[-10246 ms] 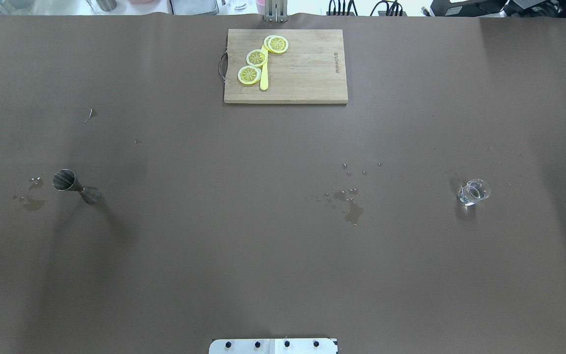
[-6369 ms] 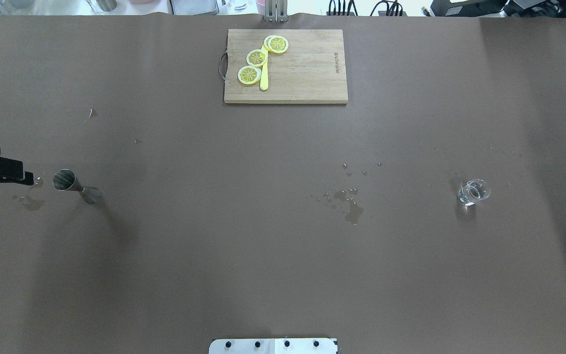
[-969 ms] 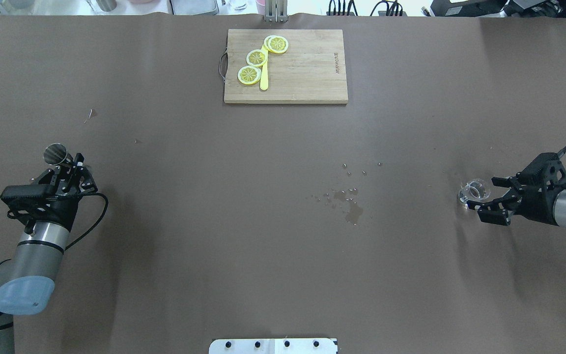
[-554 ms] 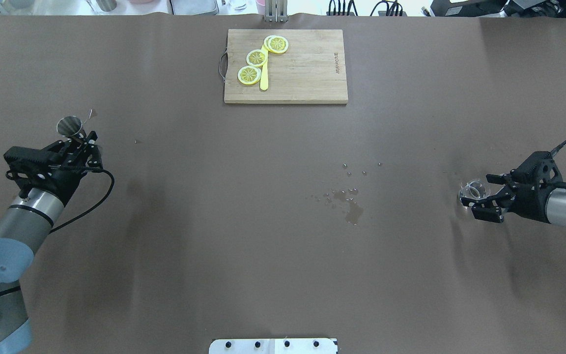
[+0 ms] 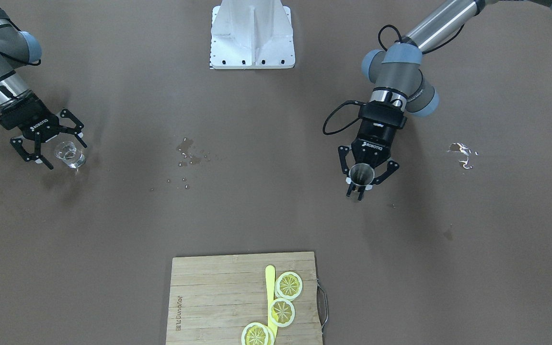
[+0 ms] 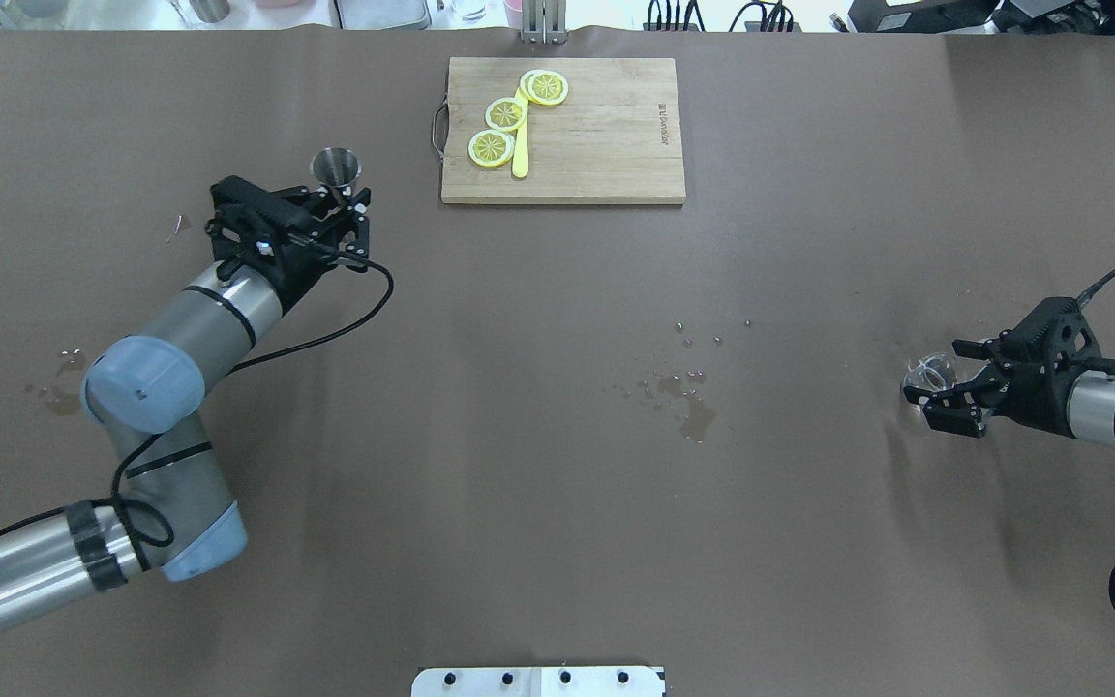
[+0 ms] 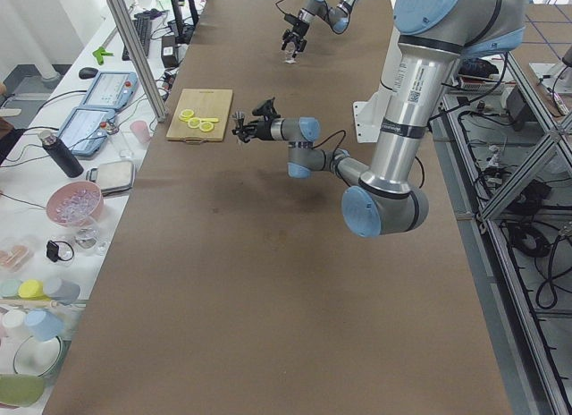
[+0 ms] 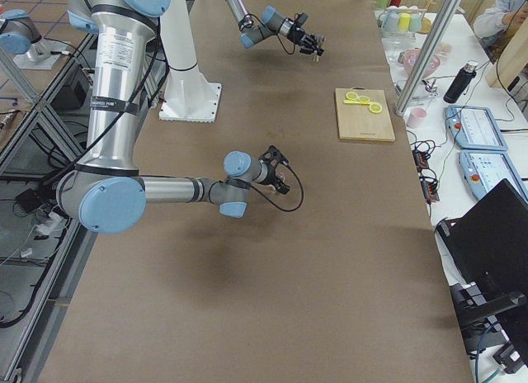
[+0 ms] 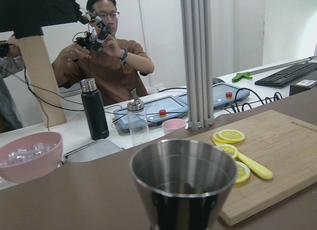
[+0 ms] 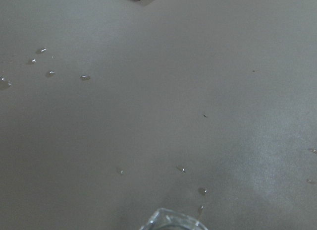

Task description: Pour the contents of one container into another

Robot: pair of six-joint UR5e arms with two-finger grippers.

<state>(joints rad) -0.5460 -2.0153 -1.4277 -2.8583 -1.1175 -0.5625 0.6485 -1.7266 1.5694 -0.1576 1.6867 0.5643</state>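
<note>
A small puddle [image 5: 188, 152] shows at the centre of the table, so the clear glass tumbler [image 5: 70, 155] will spill a bit of water past the grey steel jigger when I pour.
The grey steel jigger [image 6: 336, 166] is held upright above the table, just left of the cutting board, with my left gripper [image 6: 342, 200] shut on its lower cone. The left wrist view shows its round rim [image 9: 183, 165] close up. In the front-facing view the jigger [image 5: 361, 172] sits in that gripper [image 5: 358, 188]. The clear glass tumbler [image 6: 929, 376] stands on the table at the far right. My right gripper [image 6: 952, 385] is open with a finger on each side of the tumbler [image 5: 70, 155]. Only the tumbler's rim [image 10: 171, 223] shows in the right wrist view.
A wooden cutting board [image 6: 606, 136] with lemon slices [image 6: 505, 113] and a yellow knife lies at the far middle edge. Water drops and a small puddle [image 6: 695, 414] mark the table's centre, and wet spots [image 6: 59, 397] its left. A person shows beyond the table in the left wrist view.
My left arm has lifted the jigger off the table's left side and carried it far forward and right, up beside the cutting board. The right gripper has come in and down around the tumbler.
</note>
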